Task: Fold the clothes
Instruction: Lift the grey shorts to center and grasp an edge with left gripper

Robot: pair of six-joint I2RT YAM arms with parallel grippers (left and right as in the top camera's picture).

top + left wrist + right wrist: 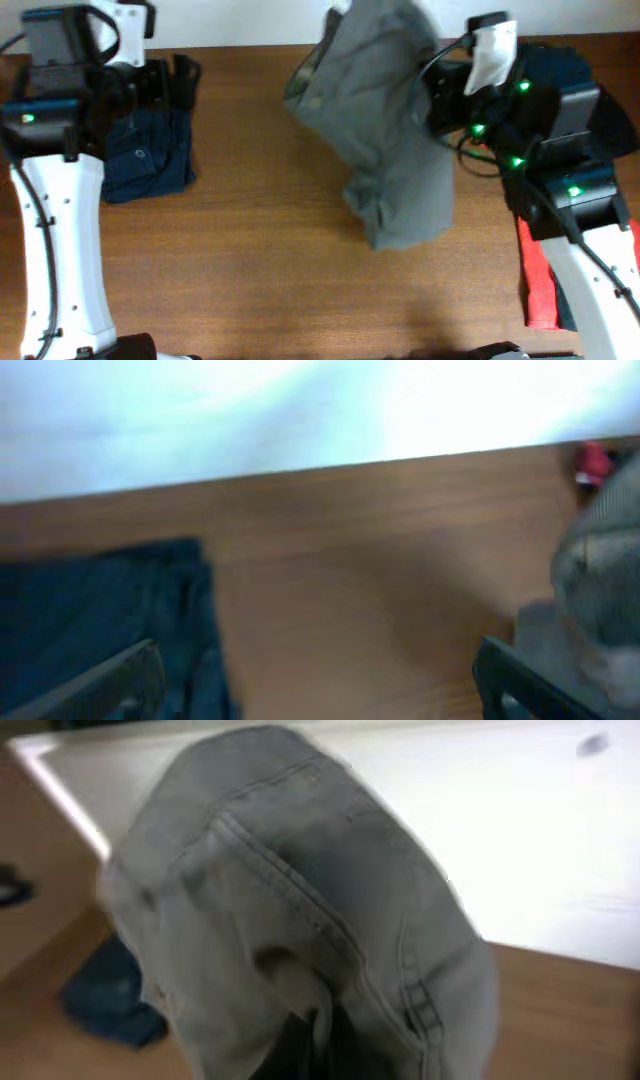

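Observation:
The grey-khaki shorts (387,130) hang bunched from my right gripper alone, so I should lower them and take their loose edge (308,84) with my left gripper to spread them.
The grey-khaki shorts (385,120) hang bunched from my right gripper (440,95), lifted above the table, with the lower end touching the wood. In the right wrist view the shorts (300,890) fill the middle of the frame, and the fingertips show at the bottom edge, shut on the cloth. The dark navy trousers (150,150) lie folded at the far left, under my left gripper (165,85). In the left wrist view the left gripper (320,680) is open and empty, with the navy trousers (90,610) at its left finger. A red garment (538,285) lies at the right, beside a dark garment (560,70).
The wooden table (280,280) runs to a white wall at the back. The right arm's base covers part of the pile of clothes at the right edge.

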